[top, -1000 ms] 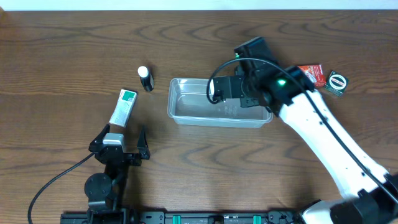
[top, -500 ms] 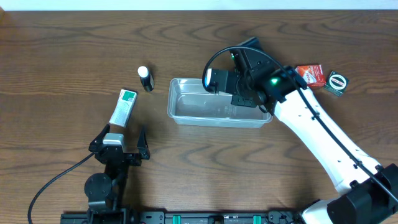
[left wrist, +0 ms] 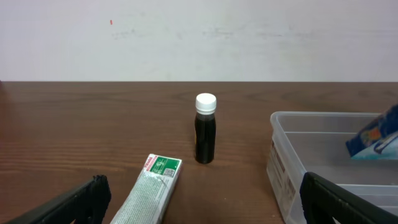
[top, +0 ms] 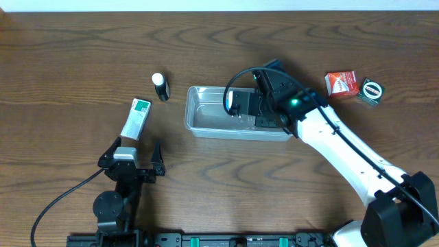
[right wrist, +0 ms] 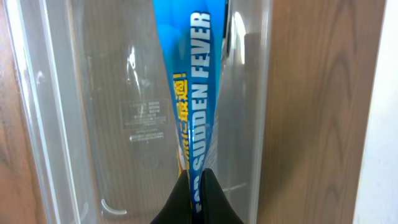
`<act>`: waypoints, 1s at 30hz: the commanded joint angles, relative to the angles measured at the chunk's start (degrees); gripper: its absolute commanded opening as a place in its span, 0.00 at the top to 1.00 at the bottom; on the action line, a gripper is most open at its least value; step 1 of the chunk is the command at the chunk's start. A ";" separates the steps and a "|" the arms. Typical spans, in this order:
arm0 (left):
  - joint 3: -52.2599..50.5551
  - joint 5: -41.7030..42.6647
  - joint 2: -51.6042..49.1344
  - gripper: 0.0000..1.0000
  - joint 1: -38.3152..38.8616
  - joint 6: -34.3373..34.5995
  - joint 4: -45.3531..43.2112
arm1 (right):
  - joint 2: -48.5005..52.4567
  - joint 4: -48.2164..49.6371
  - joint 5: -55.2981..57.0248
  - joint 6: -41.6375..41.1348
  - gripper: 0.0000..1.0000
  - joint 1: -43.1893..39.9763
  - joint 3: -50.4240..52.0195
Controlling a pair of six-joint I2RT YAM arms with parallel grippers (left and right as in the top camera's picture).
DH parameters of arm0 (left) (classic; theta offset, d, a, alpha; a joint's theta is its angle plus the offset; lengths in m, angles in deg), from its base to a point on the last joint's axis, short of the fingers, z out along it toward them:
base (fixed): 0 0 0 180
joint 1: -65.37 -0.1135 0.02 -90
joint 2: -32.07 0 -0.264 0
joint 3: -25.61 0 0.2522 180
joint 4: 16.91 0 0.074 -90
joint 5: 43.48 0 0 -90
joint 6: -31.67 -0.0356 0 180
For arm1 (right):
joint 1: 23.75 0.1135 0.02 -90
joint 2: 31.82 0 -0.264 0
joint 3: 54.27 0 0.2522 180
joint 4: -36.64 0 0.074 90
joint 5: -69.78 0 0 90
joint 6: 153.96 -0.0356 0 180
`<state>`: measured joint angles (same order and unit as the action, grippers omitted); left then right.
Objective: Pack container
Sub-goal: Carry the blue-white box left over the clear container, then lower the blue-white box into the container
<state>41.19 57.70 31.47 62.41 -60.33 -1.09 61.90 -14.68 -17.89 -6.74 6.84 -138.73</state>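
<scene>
I should keep lowering the blue packet (right wrist: 194, 81) with my right gripper, since it hangs clear of the container's sides, until it nears the container's free bottom (top: 211, 114), then release.
The clear plastic container (top: 206, 120) sits mid-table; it also shows in the right wrist view (right wrist: 93, 124) and at the right of the left wrist view (left wrist: 292, 155). My right gripper (top: 241, 104) is shut on a thin blue packet (right wrist: 194, 93) printed "SUDDEN FEVER", holding it over the container's inside; the packet's corner shows in the left wrist view (left wrist: 373, 140). My left gripper (top: 130, 165) is open and empty near the front edge, in front of a green and white box (top: 136, 118).
A small dark bottle with a white cap (top: 160, 87) stands left of the container. A red box (top: 341, 83) and a dark round-faced item (top: 372, 91) lie at the far right.
My right gripper has moved left and down with the blue packet, lowering into the container. The left arm has not moved.
</scene>
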 commanded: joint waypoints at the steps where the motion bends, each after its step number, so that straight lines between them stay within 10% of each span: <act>1: -1.60 -0.02 0.24 0.02 -0.35 -0.98 0.83 | -0.37 2.84 -0.39 3.10 0.99 0.61 3.17; 30: -1.60 -0.02 0.24 0.02 -0.35 -0.96 0.83 | -0.37 16.33 0.90 5.88 0.91 0.07 11.87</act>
<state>41.19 57.70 31.47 62.41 -60.33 -1.09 61.90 1.30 -17.39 -1.61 6.81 -127.10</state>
